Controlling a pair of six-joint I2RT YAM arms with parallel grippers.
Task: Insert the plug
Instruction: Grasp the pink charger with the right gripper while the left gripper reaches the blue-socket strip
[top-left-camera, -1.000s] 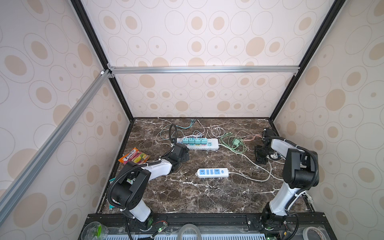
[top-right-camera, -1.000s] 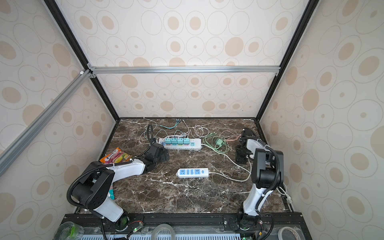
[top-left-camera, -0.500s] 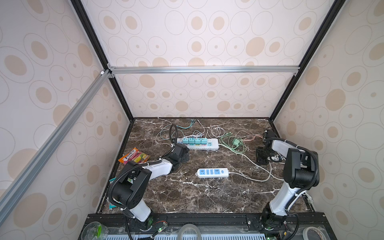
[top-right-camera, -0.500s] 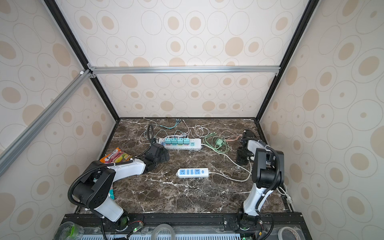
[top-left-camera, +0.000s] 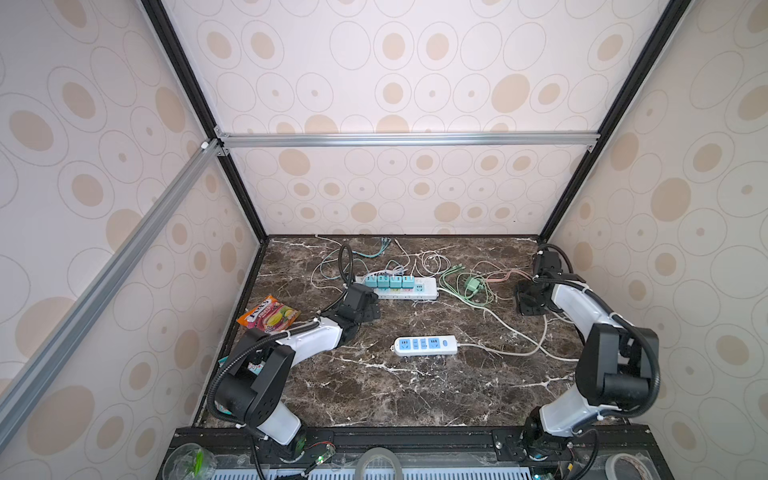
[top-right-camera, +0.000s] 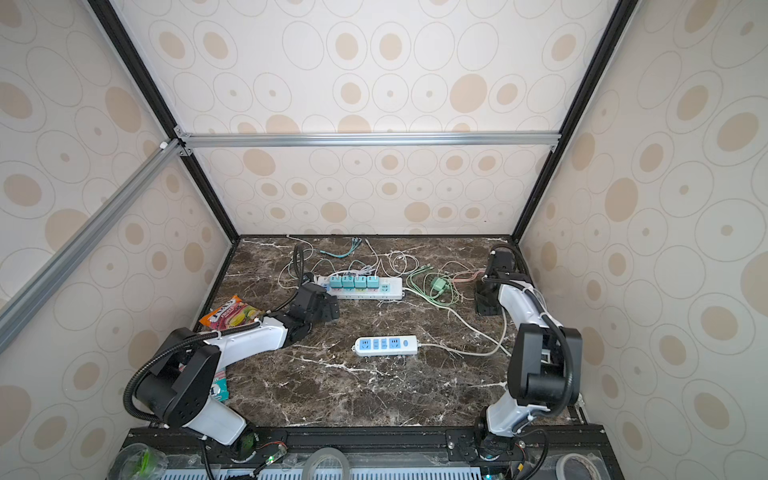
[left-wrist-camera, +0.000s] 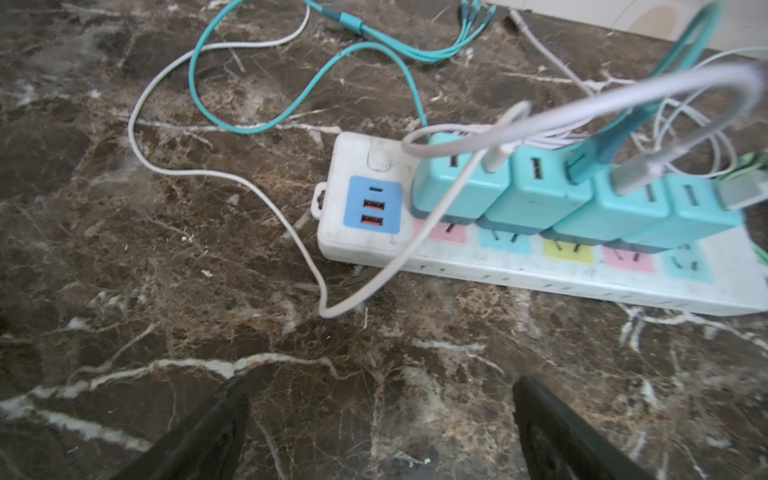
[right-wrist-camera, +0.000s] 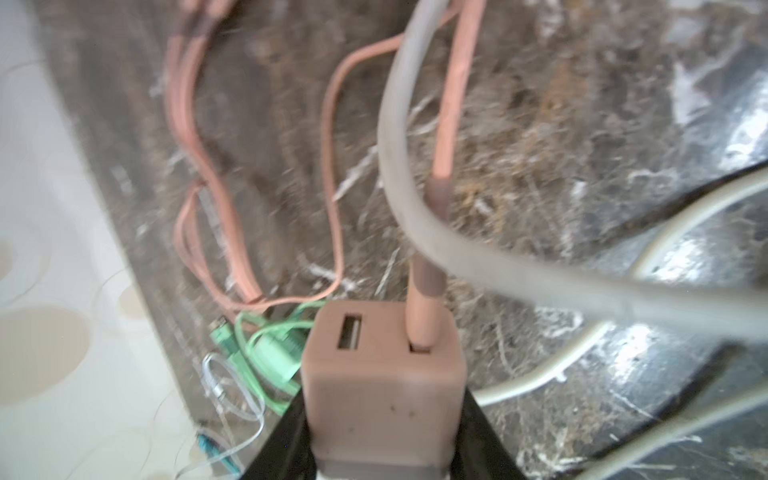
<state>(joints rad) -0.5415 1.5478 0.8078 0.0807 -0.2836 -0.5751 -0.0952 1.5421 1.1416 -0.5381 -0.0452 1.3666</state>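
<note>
Next, my right gripper lifts the plug clear (right-wrist-camera: 384, 392) before handing it to my left gripper, because the short white strip's grey cord runs over the plug's pink cable (right-wrist-camera: 436, 228).
The plug (right-wrist-camera: 382, 374) is a pinkish-brown charger cube with a pink cable (right-wrist-camera: 419, 316) in one of its two ports. My right gripper (right-wrist-camera: 384, 399) is shut on it, one black finger against each side. In both top views that gripper (top-left-camera: 528, 297) (top-right-camera: 486, 299) sits low at the table's right rear, and it hides the plug there. A long white power strip (top-left-camera: 409, 291) (left-wrist-camera: 540, 266) carries several teal chargers (left-wrist-camera: 536, 187) and has one free socket (top-left-camera: 420, 286) at its right end. My left gripper (top-left-camera: 370, 309) (left-wrist-camera: 380, 386) stands open and empty just in front of the strip's left end.
A short white strip with blue sockets (top-left-camera: 424, 345) lies mid-table, its thick grey cord (right-wrist-camera: 399, 166) crossing in front of the held plug. A green charger (top-left-camera: 471, 284) with tangled green cables lies between long strip and right gripper. A snack packet (top-left-camera: 269, 319) lies at the left edge.
The right gripper's jaws have narrowed onto the plug while the arm's elbow moved right and toward the front. The left arm has not moved.
</note>
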